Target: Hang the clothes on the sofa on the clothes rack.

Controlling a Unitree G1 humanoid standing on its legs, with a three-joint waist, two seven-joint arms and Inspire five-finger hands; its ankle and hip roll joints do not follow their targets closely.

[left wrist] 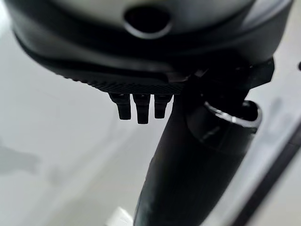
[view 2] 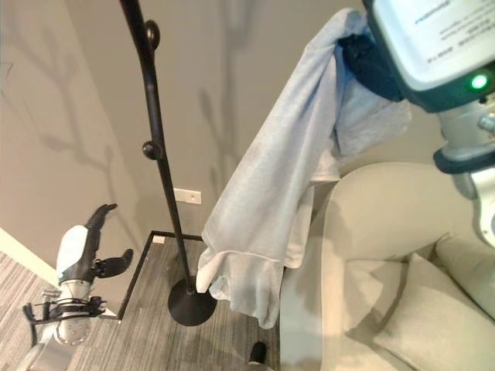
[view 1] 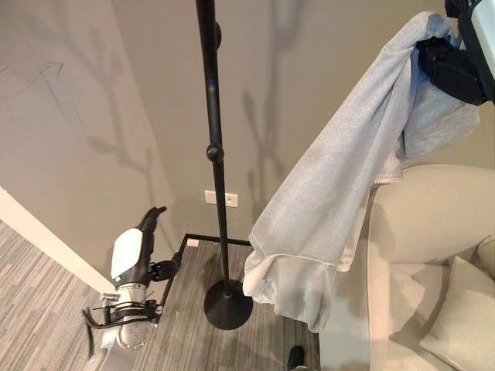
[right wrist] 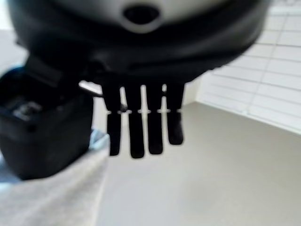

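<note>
My gripper will make the limp light grey garment (view 1: 332,178) spread into a sagging zip front when it lifts the garment's other end, because zip teeth (view 1: 388,181) show behind the garment.
A light grey garment (view 1: 332,193) hangs high in the air from my right hand (view 1: 452,66), which is shut on its top edge; the cloth (right wrist: 56,197) shows beside the thumb in the right wrist view. Its loose end dangles to the right of the black clothes rack (view 1: 215,154), just above the rack's round base (view 1: 228,304), without touching the pole. The pole carries a knob peg (view 1: 215,152) at mid height. My left hand (view 1: 131,255) is low at the left, open, fingers straight, holding nothing.
A cream sofa (view 1: 433,232) with a cushion (view 1: 464,317) stands to the right, behind the hanging garment. The rack stands in a corner of beige walls, with a white wall socket (view 1: 220,199) behind it. Grey striped floor lies to the left.
</note>
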